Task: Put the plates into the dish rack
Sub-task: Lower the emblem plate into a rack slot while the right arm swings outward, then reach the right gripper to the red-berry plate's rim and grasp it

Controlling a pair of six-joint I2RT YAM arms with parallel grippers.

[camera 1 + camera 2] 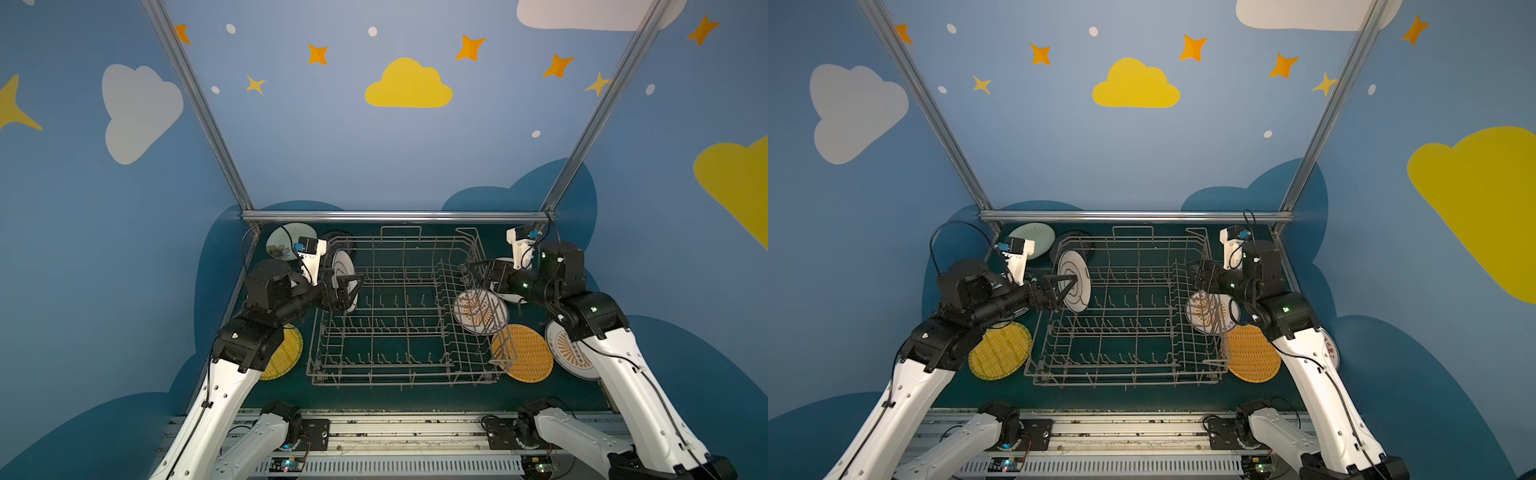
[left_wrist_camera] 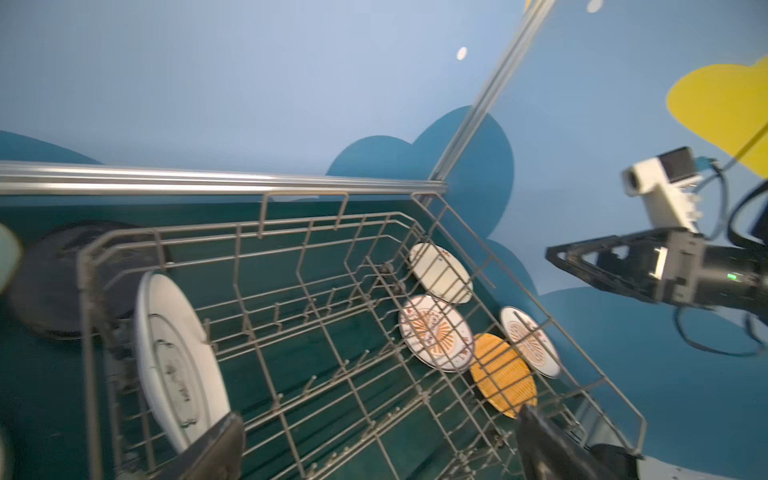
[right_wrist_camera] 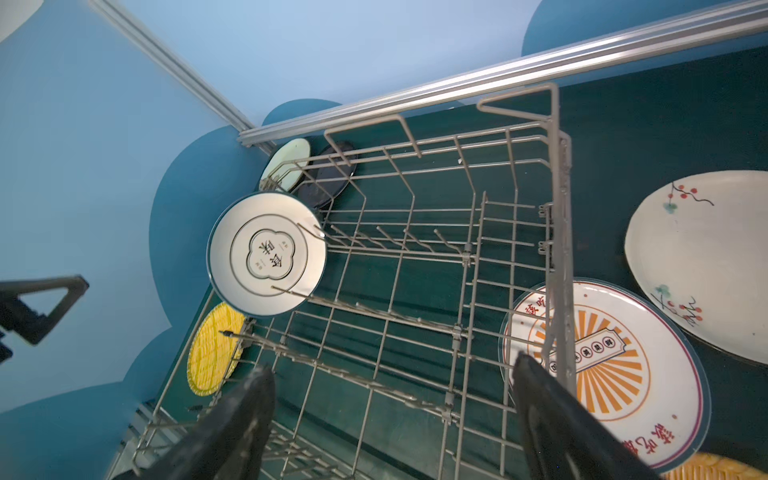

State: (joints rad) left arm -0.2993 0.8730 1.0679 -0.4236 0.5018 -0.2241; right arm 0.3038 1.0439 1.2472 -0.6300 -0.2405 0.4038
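The white sprig-painted plate is lying clear of the rack's side, so my right gripper keeps going to its free rim until the fingers are on both sides of it.
The grey wire dish rack stands mid-table. A white plate with a dark rim stands upright between tines at the rack's far left corner. My left gripper hangs open right beside that plate, with only rack wire between its fingers. Above the rack's right wall my right gripper is open and holds nothing. A sunburst plate lies flat on the table just outside that wall.
Flat on the table to the right are a yellow woven plate, a second sunburst plate partly under the right arm, and a white sprig-painted plate. To the left lie a yellow plate, a pale green plate and a black plate.
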